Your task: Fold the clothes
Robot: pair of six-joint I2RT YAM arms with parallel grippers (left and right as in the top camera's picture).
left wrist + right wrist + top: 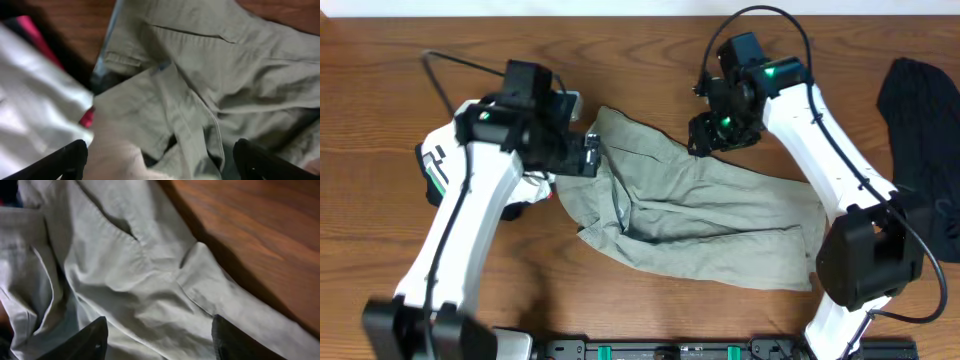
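My gripper is about to lift and spread the khaki trousers point(197, 75), which lie bunched in loose overlapping folds point(186, 112), so I expect them to open into a flatter panel.
A pair of crumpled khaki trousers point(700, 215) lies across the middle of the wooden table. It fills the left wrist view point(210, 75) and the right wrist view point(130, 280). My left gripper point(582, 155) hovers at the trousers' left end, near the waistband, and is open above the cloth. My right gripper point(705, 135) hovers over the upper edge of the trousers and is open above the cloth point(160, 337). Neither holds anything.
A dark garment point(925, 140) lies at the table's right edge. White and red cloth point(35, 105) lies under the left arm, left of the trousers. Bare wood point(260, 235) shows behind the trousers.
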